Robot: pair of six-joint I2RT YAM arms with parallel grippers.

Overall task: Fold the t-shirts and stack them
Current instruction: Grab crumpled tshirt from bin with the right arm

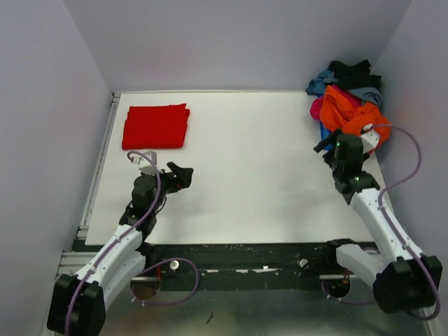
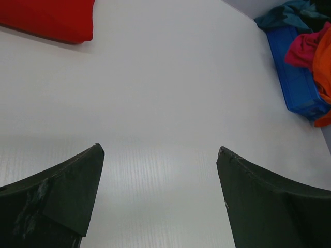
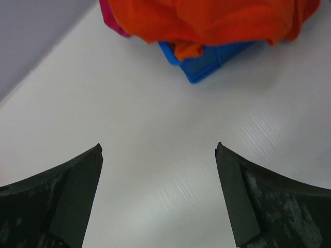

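The orange t-shirt lies on top over the blue bin's near edge [image 3: 200, 66], so the robot's right gripper should stay open and continue to move toward the orange folds [image 1: 372, 117] until its fingers are on both sides of them.
A solid red t-shirt [image 1: 155, 127] lies folded flat at the table's far left, and its edge shows in the left wrist view [image 2: 49, 18]. At the far right, a heap of t-shirts sits in a blue bin [image 3: 207, 59]: bright orange [image 1: 353, 112], pink [image 1: 317, 106], grey-blue [image 1: 322, 80] and black [image 1: 353, 70]. My left gripper [image 1: 180, 175] hovers open over bare table, below and right of the red shirt, nothing between its fingers [image 2: 160, 149]. My right gripper [image 1: 326, 150] is open just short of the bin, the orange t-shirt [image 3: 207, 20] right ahead of it, empty [image 3: 159, 146].
Grey walls close in the white table [image 1: 252, 175] on the left, back and right. A metal rail [image 1: 98, 168] runs along its left edge. The blue bin [image 2: 295, 77] stands in the far right corner against the wall.
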